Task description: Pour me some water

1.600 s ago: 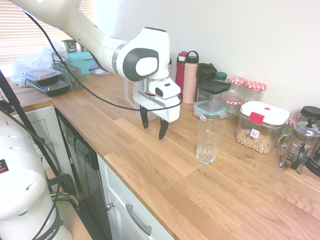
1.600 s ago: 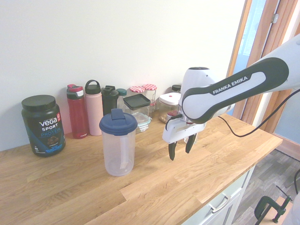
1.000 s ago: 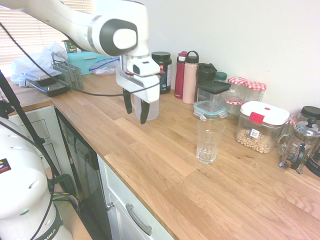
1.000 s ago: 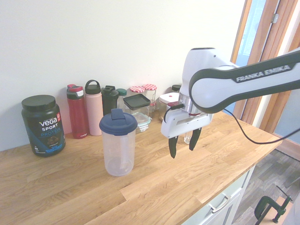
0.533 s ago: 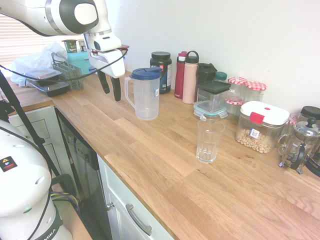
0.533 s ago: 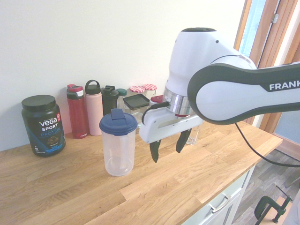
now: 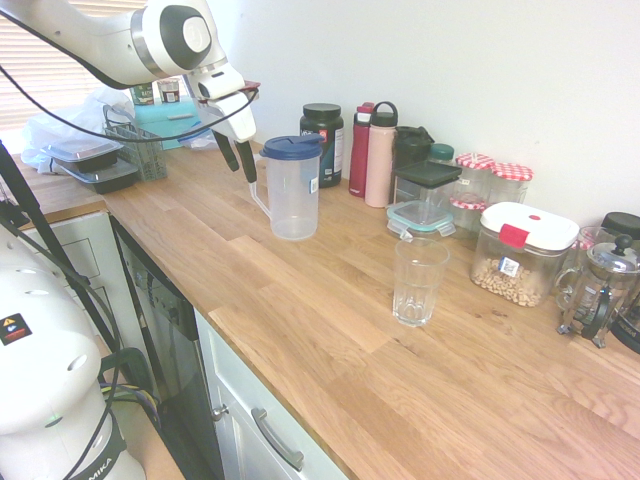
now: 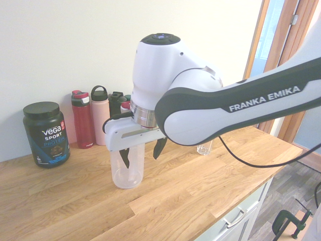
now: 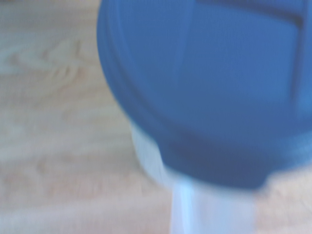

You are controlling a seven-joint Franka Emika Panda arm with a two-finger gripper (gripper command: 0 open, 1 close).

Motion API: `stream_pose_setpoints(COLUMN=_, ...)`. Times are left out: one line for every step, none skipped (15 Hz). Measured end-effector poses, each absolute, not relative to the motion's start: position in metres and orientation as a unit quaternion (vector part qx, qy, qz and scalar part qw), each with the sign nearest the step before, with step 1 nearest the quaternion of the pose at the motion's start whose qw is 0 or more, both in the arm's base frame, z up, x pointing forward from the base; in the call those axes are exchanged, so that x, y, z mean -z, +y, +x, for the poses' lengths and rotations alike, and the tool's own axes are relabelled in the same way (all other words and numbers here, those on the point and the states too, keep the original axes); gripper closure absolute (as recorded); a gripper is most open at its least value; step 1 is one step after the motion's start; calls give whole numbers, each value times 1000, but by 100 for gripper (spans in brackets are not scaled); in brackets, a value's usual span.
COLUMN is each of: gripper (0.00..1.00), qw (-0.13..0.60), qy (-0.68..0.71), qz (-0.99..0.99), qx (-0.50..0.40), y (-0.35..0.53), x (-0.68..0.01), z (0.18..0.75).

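Observation:
The pitcher's clear side looks evenly pale down to its base. The glass should stay empty when I tip the pitcher toward it.
A clear plastic pitcher with a blue lid stands on the wooden counter, its handle facing my arm. My gripper hangs open just beside the top of that handle, nothing between its fingers. From the other side the gripper stands in front of the pitcher and hides its lid. The wrist view is blurred and filled by the blue lid with the pale handle below it. An empty drinking glass stands further along the counter, partly hidden behind the arm as glass.
Against the wall stand a black protein tub, red and pink bottles, lidded containers, jars and a French press. A dish rack and food boxes sit at the counter's far end. The counter edge drops to cabinets.
The gripper has swung in closer to the pitcher's handle and lid, staying open. Pitcher and glass have not moved.

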State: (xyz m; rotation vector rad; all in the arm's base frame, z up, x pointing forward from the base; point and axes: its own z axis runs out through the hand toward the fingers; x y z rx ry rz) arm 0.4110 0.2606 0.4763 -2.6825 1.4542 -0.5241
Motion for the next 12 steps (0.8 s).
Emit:
stream_pose_setpoints(gripper=100, qw=22, qy=478, qz=-861, qx=173, y=263, x=-474, z=419)
stream_pose_setpoints(gripper=100, qw=22, qy=483, qz=-857, qx=176, y=264, x=-471, z=426)
stream_pose_setpoints(gripper=100, qw=25, qy=486, qz=-855, qx=177, y=264, x=-466, z=431)
stream_pose_setpoints(gripper=100, qw=29, qy=489, qz=-854, qx=176, y=264, x=-460, z=435)
stream_pose_setpoints(gripper=100, qw=32, qy=490, qz=-853, qx=177, y=264, x=-457, z=439)
stream_pose_setpoints(gripper=100, qw=35, qy=490, qz=-853, qx=178, y=264, x=-454, z=441)
stream_pose_setpoints(gripper=100, qw=37, qy=490, qz=-853, qx=179, y=263, x=-451, z=443)
stream_pose_setpoints(gripper=100, qw=39, qy=490, qz=-852, qx=179, y=263, x=-450, z=444)
stream_pose_setpoints(gripper=100, qw=40, qy=490, qz=-852, qx=180, y=263, x=-448, z=444)
stream_pose_setpoints(gripper=100, qw=41, qy=489, qz=-852, qx=180, y=263, x=-448, z=444)
stream_pose_setpoints(gripper=100, qw=42, qy=489, qz=-853, qx=180, y=264, x=-447, z=443)
stream_pose_setpoints(gripper=100, qw=42, qy=488, qz=-853, qx=180, y=265, x=-446, z=442)
